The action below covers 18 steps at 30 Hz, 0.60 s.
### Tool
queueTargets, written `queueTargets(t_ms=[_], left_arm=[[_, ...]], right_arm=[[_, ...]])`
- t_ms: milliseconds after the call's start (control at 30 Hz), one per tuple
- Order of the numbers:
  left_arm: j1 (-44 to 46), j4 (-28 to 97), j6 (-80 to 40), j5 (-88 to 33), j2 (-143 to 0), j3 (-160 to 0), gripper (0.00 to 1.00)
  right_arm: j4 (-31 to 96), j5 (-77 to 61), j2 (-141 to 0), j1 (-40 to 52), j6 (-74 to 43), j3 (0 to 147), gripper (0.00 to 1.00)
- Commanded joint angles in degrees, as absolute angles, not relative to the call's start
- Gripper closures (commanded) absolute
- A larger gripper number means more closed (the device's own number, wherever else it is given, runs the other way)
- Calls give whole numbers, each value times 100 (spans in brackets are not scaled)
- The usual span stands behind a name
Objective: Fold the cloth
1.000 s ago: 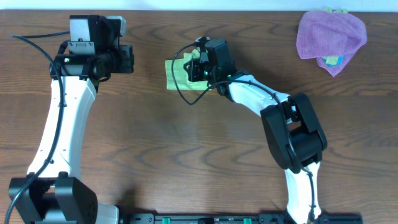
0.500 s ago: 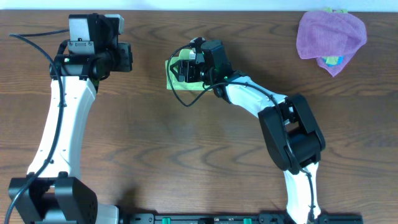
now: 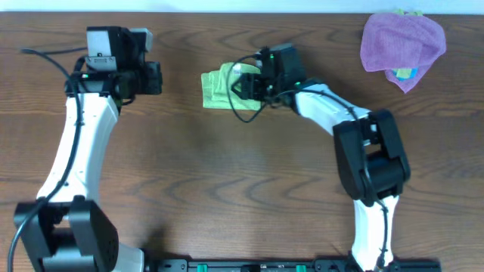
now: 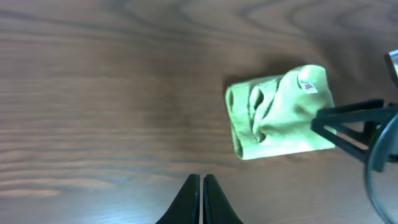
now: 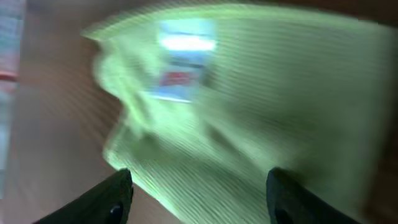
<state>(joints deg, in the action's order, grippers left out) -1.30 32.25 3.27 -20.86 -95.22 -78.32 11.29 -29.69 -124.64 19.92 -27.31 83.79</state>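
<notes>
The cloth's top layer is bunched up into a raised crease [image 4: 259, 107] on the cloth's side away from my right gripper. My left gripper should pinch that crease [image 4: 259, 127] and pull it.
The cloth [image 3: 218, 87] lies as a small, lumpy lime-green bundle on the wooden table, its white tag [image 4: 306, 84] facing up near its right edge. My right gripper [image 3: 246, 85] hovers at the cloth's right edge, open. In the right wrist view its fingers [image 5: 116, 196] stand wide apart with the cloth [image 5: 249, 112] spread beyond them, not pinched. My left gripper [image 3: 156, 78] is shut and empty, left of the cloth with bare table between. The left wrist view shows the closed left gripper [image 4: 201, 198] well short of the cloth [image 4: 280, 113].
A purple cloth [image 3: 401, 40] is heaped over a blue and yellow item [image 3: 404, 74] at the back right corner. The table's far edge runs just behind both grippers. A black cable [image 3: 242, 113] loops down from the right wrist near the cloth.
My right gripper has opened, let go of the cloth and drawn back to the right. The cloth stays bundled on the table. The left arm has barely shifted.
</notes>
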Motion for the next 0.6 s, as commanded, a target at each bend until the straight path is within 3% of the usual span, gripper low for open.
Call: queueTargets(t_ms=[0,167,367,467,567], left_arm=[[-145,3079,311,-2711,-9810,-7658,94],[-80,2958,252,-3076,-10130,-7658,90],[161,2967,215,-3197,-10307,-7655,87],[320,2954,215,-3273,-10527,-7655,74],[397,2877,213,-3579,-10748,-7655,68]], right_arm=[[1691,-2609,-11745,1778,-2045,8582,31],[2738,-2075,-10779,1549,-1406,8729,24],[3446,-1380,-10252,1546,-1155,8729,22],[3975,-1260,-10232,1520,-993,8729,21],[4287,-1219,-10232,1503,-934,8729,18]])
